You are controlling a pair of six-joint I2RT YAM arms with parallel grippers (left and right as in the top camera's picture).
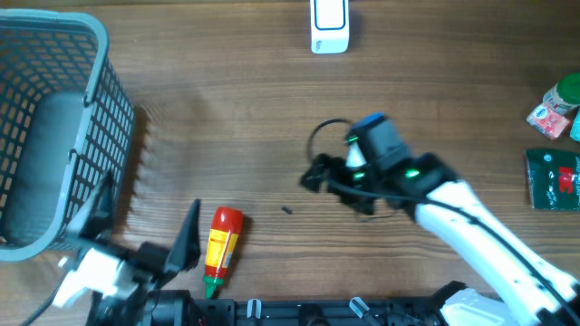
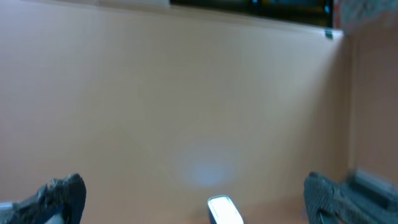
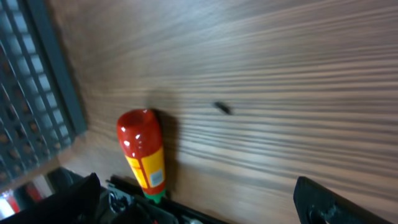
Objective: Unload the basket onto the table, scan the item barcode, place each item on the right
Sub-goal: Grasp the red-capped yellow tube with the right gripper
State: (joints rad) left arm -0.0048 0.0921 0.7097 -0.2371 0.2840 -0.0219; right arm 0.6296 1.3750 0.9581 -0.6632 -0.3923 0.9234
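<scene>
Next, my right gripper takes the red end (image 1: 227, 218) and carries it to the middle of the table, because the red bottle's green cap (image 1: 212, 285) is at the front edge next to my left gripper.
A red bottle (image 1: 220, 246) with a yellow label and green cap lies on the wooden table near the front edge. In the right wrist view the bottle (image 3: 142, 152) shows a small white patch on its label. The white scanner (image 1: 328, 25) stands at the far middle edge, and the scanner (image 2: 224, 210) also shows low in the left wrist view. My left gripper (image 1: 152, 192) is open and empty, just left of the bottle. My right gripper (image 1: 314, 172) hangs open and empty over the table's middle, to the right of the bottle and apart from it.
A grey mesh basket (image 1: 54, 136) fills the left side, close to my left gripper. A green packet (image 1: 553, 178) and a small red and green container (image 1: 557, 107) lie at the right edge. A dark speck (image 1: 286, 210) sits mid-table.
</scene>
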